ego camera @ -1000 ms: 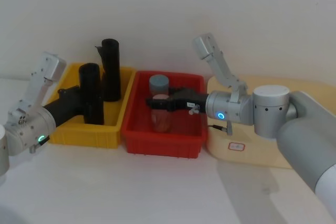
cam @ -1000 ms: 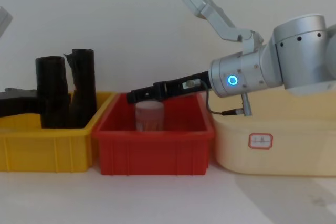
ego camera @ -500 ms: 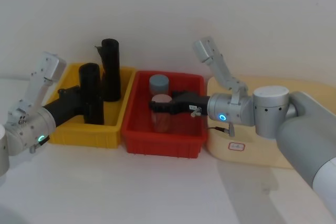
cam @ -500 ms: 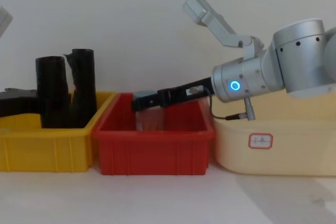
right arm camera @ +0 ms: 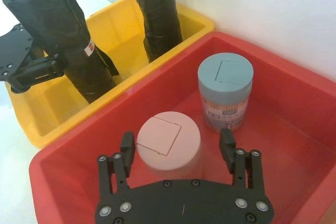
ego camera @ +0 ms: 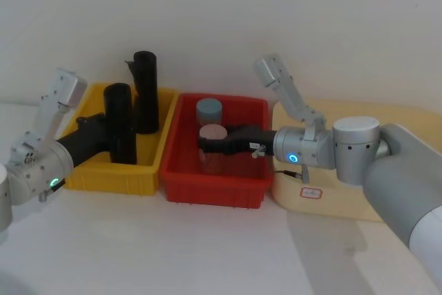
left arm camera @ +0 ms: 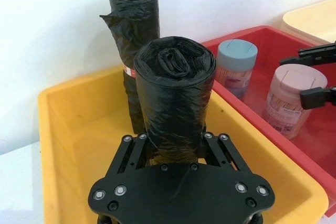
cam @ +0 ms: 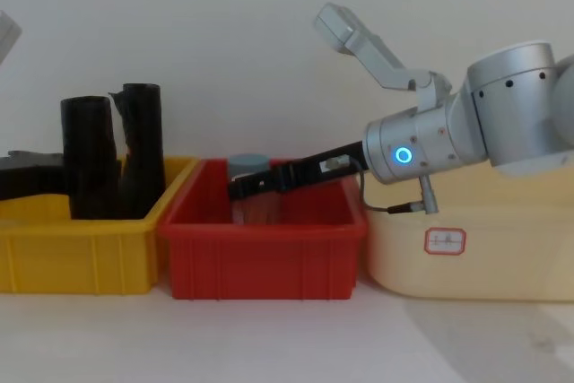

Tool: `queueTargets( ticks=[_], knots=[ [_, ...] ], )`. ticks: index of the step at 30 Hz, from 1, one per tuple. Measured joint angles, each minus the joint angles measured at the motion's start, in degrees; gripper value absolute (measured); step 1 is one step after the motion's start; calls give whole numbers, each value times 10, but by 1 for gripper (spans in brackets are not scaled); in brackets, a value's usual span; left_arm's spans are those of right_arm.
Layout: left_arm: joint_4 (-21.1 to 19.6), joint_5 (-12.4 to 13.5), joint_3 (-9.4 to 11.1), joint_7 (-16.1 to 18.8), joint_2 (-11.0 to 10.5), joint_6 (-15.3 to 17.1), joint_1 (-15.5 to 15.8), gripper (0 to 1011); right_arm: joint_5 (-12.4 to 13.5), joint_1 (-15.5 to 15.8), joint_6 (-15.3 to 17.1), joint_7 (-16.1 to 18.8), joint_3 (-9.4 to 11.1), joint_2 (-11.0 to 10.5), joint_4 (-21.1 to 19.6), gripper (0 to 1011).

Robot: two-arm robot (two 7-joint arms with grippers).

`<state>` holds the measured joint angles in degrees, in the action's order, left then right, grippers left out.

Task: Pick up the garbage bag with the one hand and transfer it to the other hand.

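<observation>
I can see thin sticks through the blue-lidded jar's clear side (right arm camera: 224,114), so I expect to find similar sticks inside the pink-lidded jar (right arm camera: 170,144) when I lift it.
The garbage bag (ego camera: 121,126), a thick, flat-ended black roll, stands upright in the yellow bin (ego camera: 110,174). My left gripper (ego camera: 102,137), on the green-ringed arm, reaches in from the left. In the left wrist view its fingers (left arm camera: 210,145) press both sides of the garbage bag (left arm camera: 176,93), shut on it. My right gripper (ego camera: 207,144), on the blue-ringed arm, hangs open low in the red bin (ego camera: 214,191). In the right wrist view the right gripper (right arm camera: 176,142) straddles a pink-lidded jar (right arm camera: 168,140) without touching it.
A slimmer black roll (ego camera: 146,91) with a ragged top stands just behind the garbage bag. A blue-lidded jar (ego camera: 209,110) stands behind the pink-lidded jar in the red bin. A cream tub (ego camera: 324,202) sits to the right of the red bin.
My right gripper has dropped lower into the red bin and drawn back a little, now level with the pink-lidded jar. The left arm and the garbage bag have not moved.
</observation>
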<state>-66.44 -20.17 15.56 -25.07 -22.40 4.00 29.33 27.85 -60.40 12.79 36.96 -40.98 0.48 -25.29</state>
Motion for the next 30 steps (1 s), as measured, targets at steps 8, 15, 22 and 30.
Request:
queueTargets(
  ticks=[8,15,22,30],
  knots=[
    [0,0,0,0,0,0,0,394,-2,-1,-2,2,2,2,6,790],
    [0,0,0,0,0,0,0,394,-2,-1,-3,3,3,3,8,664],
    [0,0,0,0,0,0,0,394,-3,1,-3,2,4,1,2,664],
    [0,0,0,0,0,0,0,394,-8,27,4,-21,8,-23,-68,664]
  ],
)
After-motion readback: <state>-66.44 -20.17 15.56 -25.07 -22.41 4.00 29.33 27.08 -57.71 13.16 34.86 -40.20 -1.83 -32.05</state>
